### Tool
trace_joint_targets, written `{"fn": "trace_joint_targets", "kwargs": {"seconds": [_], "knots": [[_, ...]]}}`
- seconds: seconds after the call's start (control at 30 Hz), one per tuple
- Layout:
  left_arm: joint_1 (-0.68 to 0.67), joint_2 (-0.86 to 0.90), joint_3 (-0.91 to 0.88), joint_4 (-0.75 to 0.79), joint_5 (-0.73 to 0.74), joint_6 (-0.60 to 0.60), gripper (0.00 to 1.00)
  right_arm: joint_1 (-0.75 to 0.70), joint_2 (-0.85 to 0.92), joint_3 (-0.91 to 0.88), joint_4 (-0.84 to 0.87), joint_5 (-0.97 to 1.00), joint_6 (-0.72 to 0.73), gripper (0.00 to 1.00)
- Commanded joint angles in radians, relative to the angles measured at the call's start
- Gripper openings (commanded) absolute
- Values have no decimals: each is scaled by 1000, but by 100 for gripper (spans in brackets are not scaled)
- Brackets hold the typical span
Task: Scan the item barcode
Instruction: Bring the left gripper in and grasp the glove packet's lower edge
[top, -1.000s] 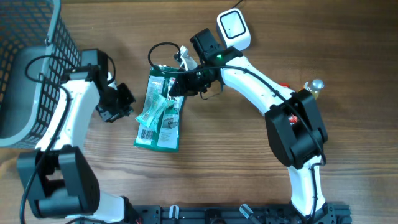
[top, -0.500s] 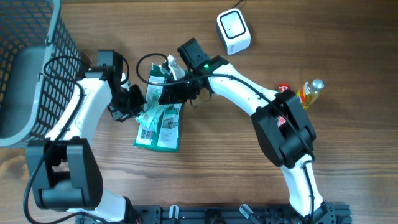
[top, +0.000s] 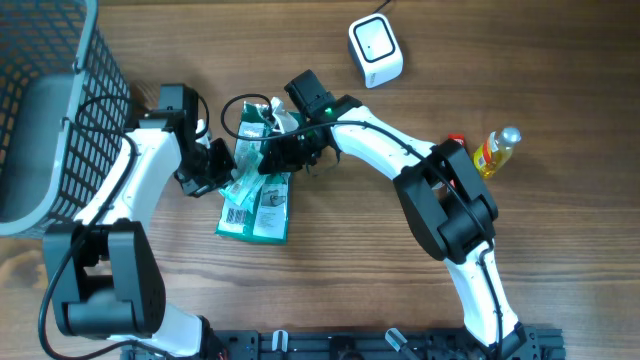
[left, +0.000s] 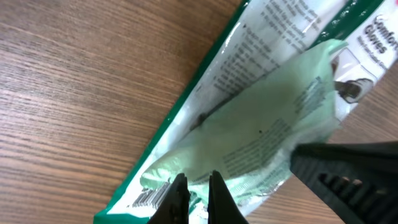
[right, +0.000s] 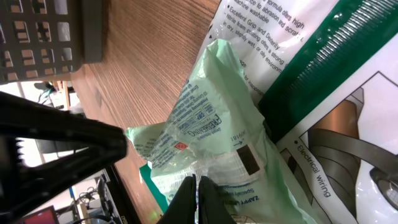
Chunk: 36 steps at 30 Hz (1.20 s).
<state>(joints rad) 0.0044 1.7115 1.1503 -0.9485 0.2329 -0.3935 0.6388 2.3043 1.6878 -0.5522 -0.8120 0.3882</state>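
Observation:
The barcode (left: 151, 196) beside the pouch is on the glove package, and the pouch is crumpled, so my left gripper should first smooth the pouch's end (left: 163, 174) out flat.
The item is a pale green pouch (top: 249, 178) lying crumpled on a flat green-and-white glove package (top: 262, 208). Its barcode (left: 149, 196) shows at the pouch's lower left in the left wrist view. My left gripper (top: 222, 172) is at the pouch's left edge, and its fingers (left: 180, 198) are nearly together just right of the barcode. My right gripper (top: 270, 152) is at the pouch's upper end, shut, with its tips (right: 196, 190) against the film. Whether either gripper pinches the film does not show. The white scanner (top: 375, 48) stands at the back.
A grey plastic basket (top: 50, 100) fills the far left. A yellow bottle (top: 497, 150) and a small red-topped object (top: 455, 140) stand at the right. A black cable (top: 232, 108) on the right arm loops over the package. The right arm's black body (left: 348, 168) sits close to my left fingers.
My left gripper has swung right, up against the pouch's left edge. My right arm has shifted left and down over the package's top. The pouch has barely moved.

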Motion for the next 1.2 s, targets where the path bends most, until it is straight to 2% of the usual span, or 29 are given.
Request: {"fn": "trace_joint_targets", "kwargs": {"seconds": [0.0, 0.07, 0.1, 0.23, 0.67, 0.8, 1.17], "knots": [[-2, -11, 66, -32, 123, 59, 4, 3, 29, -14, 5, -5, -22, 4], [-3, -11, 64, -37, 244, 103, 4, 3, 29, -14, 3, -5, -22, 4], [-5, -11, 60, -36, 251, 102, 4, 3, 29, -14, 0, -5, -22, 4], [-9, -11, 27, -31, 195, 103, 4, 7, 29, -14, -2, 2, -23, 4], [-9, -10, -98, 155, 188, 82, 4, 10, 29, -14, -5, 3, -23, 4], [-9, -9, -103, 179, 81, 37, 4, 11, 29, -14, -8, 7, -23, 4], [-9, 94, -195, 385, 38, 19, 4, 18, 29, -43, -31, 209, -16, 4]]}}
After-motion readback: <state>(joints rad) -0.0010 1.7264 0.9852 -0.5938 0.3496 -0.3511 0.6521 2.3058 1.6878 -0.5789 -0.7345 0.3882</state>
